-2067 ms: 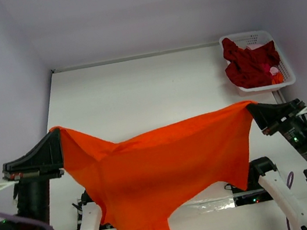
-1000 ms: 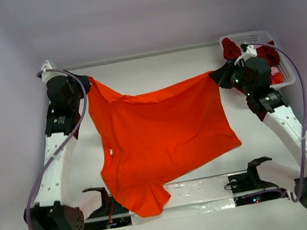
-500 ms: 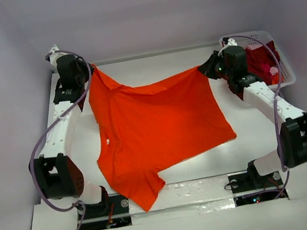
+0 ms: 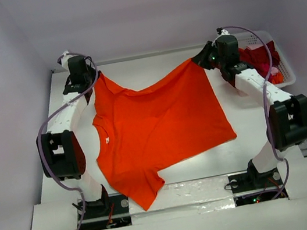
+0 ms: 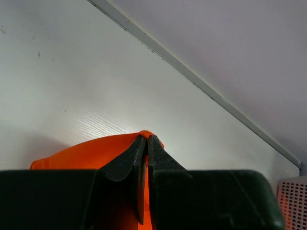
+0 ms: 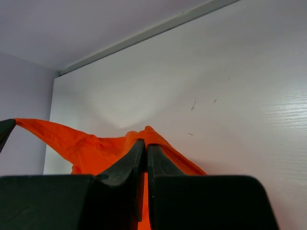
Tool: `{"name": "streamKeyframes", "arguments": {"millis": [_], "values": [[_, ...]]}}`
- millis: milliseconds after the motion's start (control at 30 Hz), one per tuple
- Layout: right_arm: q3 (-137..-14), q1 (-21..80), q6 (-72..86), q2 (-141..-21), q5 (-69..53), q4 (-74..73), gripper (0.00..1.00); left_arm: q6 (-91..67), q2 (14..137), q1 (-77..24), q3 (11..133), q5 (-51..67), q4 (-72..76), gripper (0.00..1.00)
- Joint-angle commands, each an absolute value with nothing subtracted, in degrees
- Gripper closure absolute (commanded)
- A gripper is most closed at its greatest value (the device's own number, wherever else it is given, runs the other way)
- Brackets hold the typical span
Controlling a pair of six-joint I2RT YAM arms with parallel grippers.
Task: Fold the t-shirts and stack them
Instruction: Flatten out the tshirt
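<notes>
The orange t-shirt's far edge sags [image 4: 141, 92] between its lifted corners close to the back wall, so next I move the corners [image 4: 189, 65] back toward me and pull that edge straight.
The orange t-shirt [image 4: 155, 126] is stretched across the table, its near part lying flat, one sleeve hanging at the front edge. My left gripper [image 4: 95, 76] is shut on its far left corner; the wrist view shows the cloth [image 5: 81, 155] pinched between the closed fingers [image 5: 147, 140]. My right gripper [image 4: 196, 59] is shut on the far right corner, cloth [image 6: 91, 143] pinched at the tips [image 6: 145, 143]. The crimson t-shirt [image 4: 256, 57] lies crumpled in the basket behind the right arm.
The white lattice basket [image 4: 285, 69] stands at the far right corner. The back wall edge [image 4: 143, 56] runs just beyond both grippers. A shiny strip [image 4: 201, 189] lies along the table's front between the arm bases.
Both grippers have carried the orange shirt from near the front edge out to the far side of the table and lowered it; the shirt now lies mostly flat.
</notes>
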State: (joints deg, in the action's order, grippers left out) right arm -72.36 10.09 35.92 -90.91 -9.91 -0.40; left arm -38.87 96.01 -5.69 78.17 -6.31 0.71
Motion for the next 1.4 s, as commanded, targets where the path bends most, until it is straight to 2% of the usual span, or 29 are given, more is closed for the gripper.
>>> {"name": "streamKeyframes", "arguments": {"millis": [0, 267, 667, 900, 1133, 1367], "values": [[-76.1, 9.7, 37.6, -94.2, -11.5, 1.1, 1.00, -39.0, 96.3, -5.8, 81.8, -6.9, 3.5, 1.00], [-80.9, 9.7, 38.9, -104.5, -14.4, -2.3, 1.00, -39.3, 99.0, -5.8, 82.4, -7.2, 3.2, 1.00], [-88.9, 9.7, 41.6, -110.9, -11.0, -7.7, 1.00, -39.0, 102.7, -5.8, 87.3, -6.9, 0.1, 1.00], [-99.4, 9.7, 45.7, -117.4, -5.4, -22.2, 1.00, -39.2, 104.0, -5.8, 86.3, -7.1, 0.1, 1.00], [-98.6, 8.3, 48.8, -118.5, -6.1, -23.8, 1.00, -40.9, 105.6, -5.8, 84.9, -7.9, -3.2, 1.00], [-98.0, 7.8, 49.2, -118.7, -7.2, -23.3, 1.00, -41.4, 110.1, -5.8, 88.5, -6.9, -6.2, 1.00]]}}
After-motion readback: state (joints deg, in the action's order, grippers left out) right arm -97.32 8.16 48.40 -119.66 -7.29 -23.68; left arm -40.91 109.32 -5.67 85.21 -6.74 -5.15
